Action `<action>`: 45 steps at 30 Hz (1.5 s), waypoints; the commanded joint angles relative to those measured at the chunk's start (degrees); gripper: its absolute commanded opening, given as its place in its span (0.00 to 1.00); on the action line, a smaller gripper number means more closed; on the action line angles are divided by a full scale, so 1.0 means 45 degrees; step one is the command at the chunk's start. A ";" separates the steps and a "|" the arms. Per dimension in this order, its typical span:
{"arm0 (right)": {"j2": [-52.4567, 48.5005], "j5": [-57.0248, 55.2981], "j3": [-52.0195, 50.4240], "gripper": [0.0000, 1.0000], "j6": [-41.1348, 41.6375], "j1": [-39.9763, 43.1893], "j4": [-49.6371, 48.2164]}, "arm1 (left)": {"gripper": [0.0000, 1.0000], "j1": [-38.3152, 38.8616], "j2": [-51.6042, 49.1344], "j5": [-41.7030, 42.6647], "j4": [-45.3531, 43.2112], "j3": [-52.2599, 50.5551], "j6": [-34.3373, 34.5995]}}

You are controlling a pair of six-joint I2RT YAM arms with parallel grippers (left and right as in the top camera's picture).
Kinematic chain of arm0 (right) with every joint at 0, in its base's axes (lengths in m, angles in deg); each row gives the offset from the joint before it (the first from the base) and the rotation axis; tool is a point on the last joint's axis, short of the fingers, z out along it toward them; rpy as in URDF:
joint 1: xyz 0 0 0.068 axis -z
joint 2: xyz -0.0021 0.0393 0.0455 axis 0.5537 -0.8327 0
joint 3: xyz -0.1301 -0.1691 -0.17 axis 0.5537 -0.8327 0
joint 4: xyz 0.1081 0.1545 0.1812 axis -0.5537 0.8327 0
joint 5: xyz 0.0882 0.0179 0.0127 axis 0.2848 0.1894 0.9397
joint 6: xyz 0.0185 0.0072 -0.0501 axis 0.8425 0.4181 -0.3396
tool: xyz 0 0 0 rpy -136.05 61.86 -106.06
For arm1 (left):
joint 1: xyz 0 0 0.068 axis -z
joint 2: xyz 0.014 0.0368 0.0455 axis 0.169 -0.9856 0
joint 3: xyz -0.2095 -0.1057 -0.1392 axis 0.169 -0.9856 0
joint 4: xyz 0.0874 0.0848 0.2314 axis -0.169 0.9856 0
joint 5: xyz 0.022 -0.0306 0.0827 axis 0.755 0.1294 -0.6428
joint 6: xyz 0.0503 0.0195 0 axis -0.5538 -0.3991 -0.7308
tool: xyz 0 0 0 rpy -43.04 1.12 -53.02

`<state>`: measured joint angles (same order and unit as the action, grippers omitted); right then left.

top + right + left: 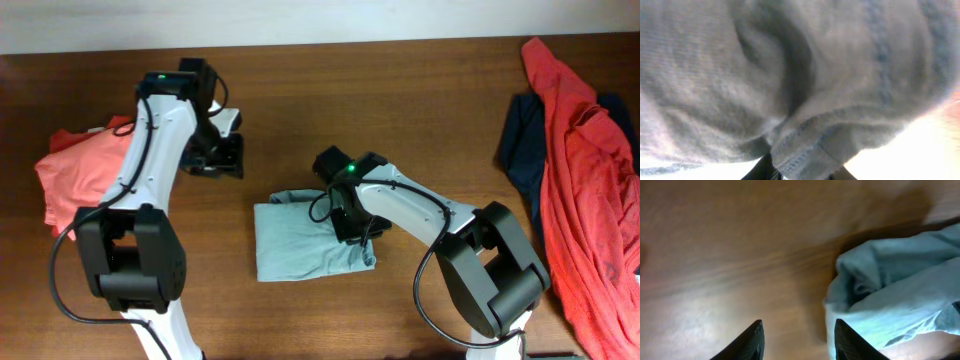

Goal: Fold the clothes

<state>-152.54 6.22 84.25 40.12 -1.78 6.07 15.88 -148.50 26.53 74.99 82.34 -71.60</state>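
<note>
The T-shirt's bunched corner point(285, 197) is away from where my right gripper holds the hem, so my left gripper should grab that folded edge point(260, 214) and make it straight.
The pale grey-blue T-shirt point(300, 240) lies folded into a rough rectangle at the middle of the table. My right gripper point(357, 232) is down on its right edge, closed on a hem of the T-shirt point(805, 150), which fills the right wrist view. My left gripper point(218, 160) is open and empty above bare wood, up and left of the shirt; its wrist view shows the fingers point(799, 342) over wood with the T-shirt's bunched corner point(890, 295) at the right.
A coral-red tee point(70, 175) lies folded at the left edge. At the right, a coral-red tee point(590, 170) is spread over a navy piece point(520, 140). The wooden table point(400, 90) ends at a white wall at the back.
</note>
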 commanded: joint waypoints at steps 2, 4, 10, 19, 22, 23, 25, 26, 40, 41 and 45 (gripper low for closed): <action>-0.0112 -0.1977 -0.0044 0.25 -0.0311 -0.0005 -0.0155 | 0.45 0.0690 0.0287 0.0325 -0.0228 -0.0398 -0.0777; -0.0112 -0.2331 -0.0044 0.26 -0.0306 0.0131 -0.0248 | 0.45 0.0942 0.0287 0.0325 -0.0204 -0.0583 -0.1010; -0.0112 -0.2307 -0.0044 0.25 -0.0724 0.1166 -0.0631 | 0.45 0.1302 0.0287 0.0287 -0.0121 -0.0869 -0.1103; -0.0112 -0.2312 -0.0044 0.26 -0.2817 0.2404 -0.1146 | 0.32 0.1651 0.0291 0.2948 0.0495 -0.0913 -0.2453; -0.0112 -0.2312 -0.0044 0.26 -0.2905 0.2467 -0.1297 | 0.35 0.1943 0.0291 0.3774 0.0539 -0.0913 -0.3347; -0.0112 -0.2312 -0.0044 0.26 -0.2900 0.2467 -0.1336 | 0.36 0.2064 0.0291 0.3677 0.0515 -0.0913 -0.3395; -0.0112 -0.2312 -0.0044 0.26 -0.2895 0.2467 -0.1379 | 0.36 0.2307 0.0291 0.3589 0.0471 -0.0913 -0.3623; -0.0112 -0.2312 -0.0044 0.26 -0.2895 0.2467 -0.1384 | 0.36 0.2414 0.0291 0.3585 0.0432 -0.0913 -0.3672; -0.0112 -0.2312 -0.0044 0.26 -0.2890 0.2467 -0.1292 | 0.36 0.3813 0.0287 0.3104 -0.0957 -0.2171 -0.3706; -0.0112 -0.2312 -0.0044 0.26 -0.2890 0.2467 -0.1292 | 0.36 0.3832 0.0291 0.3177 -0.1112 -0.2346 -0.3701; -0.0112 -0.2312 -0.0044 0.27 -0.2890 0.2467 -0.1292 | 0.36 0.3900 0.0287 0.3313 -0.2084 -0.3133 -0.3696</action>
<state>-152.54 -2.68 84.25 26.92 9.11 0.19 33.08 -148.41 40.43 67.87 70.82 -87.20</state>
